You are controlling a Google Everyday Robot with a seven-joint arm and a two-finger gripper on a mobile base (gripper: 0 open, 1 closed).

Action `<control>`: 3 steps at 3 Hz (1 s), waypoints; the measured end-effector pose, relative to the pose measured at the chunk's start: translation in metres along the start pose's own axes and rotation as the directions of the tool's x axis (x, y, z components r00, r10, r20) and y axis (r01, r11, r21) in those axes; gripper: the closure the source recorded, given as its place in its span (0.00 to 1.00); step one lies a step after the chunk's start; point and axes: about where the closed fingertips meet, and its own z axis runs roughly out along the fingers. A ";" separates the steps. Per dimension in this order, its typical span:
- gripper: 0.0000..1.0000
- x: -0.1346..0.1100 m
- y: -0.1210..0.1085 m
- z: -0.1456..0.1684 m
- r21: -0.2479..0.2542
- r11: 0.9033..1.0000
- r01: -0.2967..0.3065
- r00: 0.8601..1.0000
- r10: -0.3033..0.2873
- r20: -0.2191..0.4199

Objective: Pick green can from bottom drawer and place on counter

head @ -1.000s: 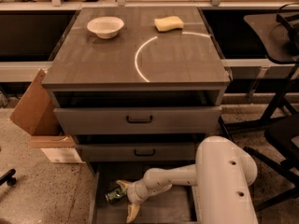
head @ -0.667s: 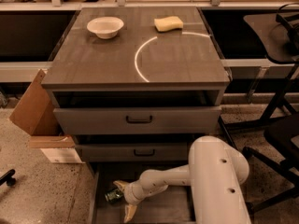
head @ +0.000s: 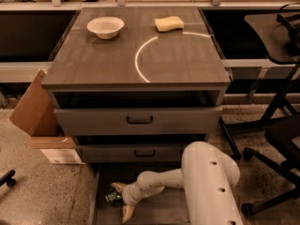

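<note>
My gripper will have the green can sticking out at a slant when it lifts the can, because the can lies on its side at the tips of my tan fingers.
The green can lies on its side at the left of the bottom drawer, which is pulled out at the foot of the cabinet. My gripper reaches down into this drawer. Its two tan fingers are spread apart, one behind the can and one in front of it, with the can at their left ends. I cannot tell whether they touch the can. The counter is the dark wood-grain top with a white arc.
A white bowl and a yellow sponge sit at the back of the counter. Two upper drawers with black handles stand slightly open above my arm. A cardboard box is at the left, and chair legs at the right.
My arm's large white link has shifted left. The gripper has stayed by the can in the bottom drawer, fingers still spread. The can has not moved.
</note>
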 end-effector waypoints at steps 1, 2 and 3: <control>0.00 0.009 -0.002 0.015 -0.016 1.000 -0.012 1.000 0.012 0.007; 0.13 0.020 -0.003 0.028 -0.039 0.999 -0.027 1.000 0.028 0.003; 0.28 0.027 -0.003 0.034 -0.052 0.998 -0.039 0.999 0.039 -0.004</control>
